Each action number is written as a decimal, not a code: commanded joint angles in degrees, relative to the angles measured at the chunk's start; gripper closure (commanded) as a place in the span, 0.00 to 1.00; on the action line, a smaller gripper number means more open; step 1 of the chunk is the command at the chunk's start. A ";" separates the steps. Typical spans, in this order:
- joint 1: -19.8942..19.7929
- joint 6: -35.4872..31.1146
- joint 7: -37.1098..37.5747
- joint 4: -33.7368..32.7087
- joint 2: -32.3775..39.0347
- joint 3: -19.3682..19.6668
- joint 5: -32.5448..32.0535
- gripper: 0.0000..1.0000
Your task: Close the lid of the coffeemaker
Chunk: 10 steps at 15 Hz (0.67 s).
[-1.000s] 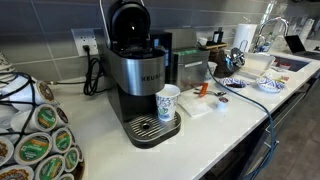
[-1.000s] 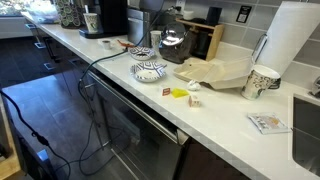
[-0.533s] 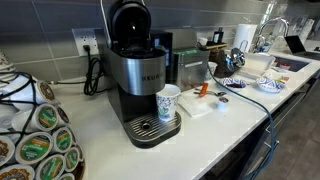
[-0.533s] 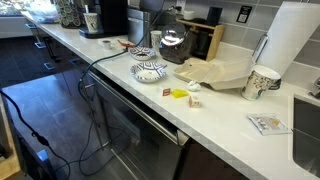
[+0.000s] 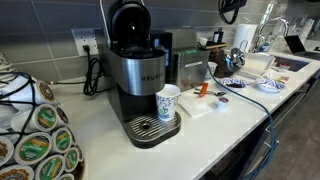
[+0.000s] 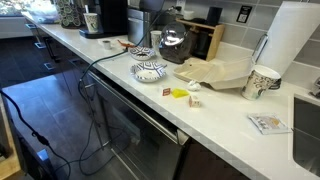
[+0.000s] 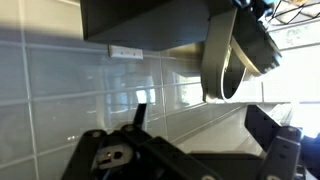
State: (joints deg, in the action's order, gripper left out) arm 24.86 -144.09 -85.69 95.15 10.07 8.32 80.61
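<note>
My gripper is off-centre, with the lid's silver handle toward one finger, so it should shift across to centre on the handle before swinging the open lid down.
The coffeemaker is a tall silver Keurig with a black base, standing on the white counter. Its lid stands open and upright, showing its glossy black underside. A white patterned cup sits on the drip tray. The brewer also shows far off in an exterior view. My gripper is only partly in view at the top edge, high and well away from the lid. In the wrist view my gripper is open and empty, facing a tiled wall.
A darker boxy appliance stands just beside the brewer. A rack of coffee pods is at the near corner. Bowls, an open takeout container, a paper towel roll and a sink lie along the counter.
My gripper has come down into view at the top edge of an exterior view. The lid and the cup have not moved.
</note>
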 commanded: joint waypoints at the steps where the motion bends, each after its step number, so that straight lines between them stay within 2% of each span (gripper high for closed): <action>1: -8.57 8.39 -7.87 -0.06 4.05 -6.43 3.26 0.00; 4: -12.22 9.04 -13.12 -2.42 6.41 -10.24 4.97 0.00; 5: -13.09 8.12 -12.35 -2.54 6.46 -11.05 5.07 0.00; 6: -13.14 7.54 -10.25 -1.14 5.72 -11.51 2.33 0.00; 8: -14.00 7.62 -10.49 -1.94 5.99 -12.22 2.64 0.00; 10: -14.70 10.19 -10.25 -5.09 8.12 -13.03 1.86 0.00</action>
State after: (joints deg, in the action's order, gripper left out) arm 11.85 -136.05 -96.37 93.01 16.09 -2.69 83.72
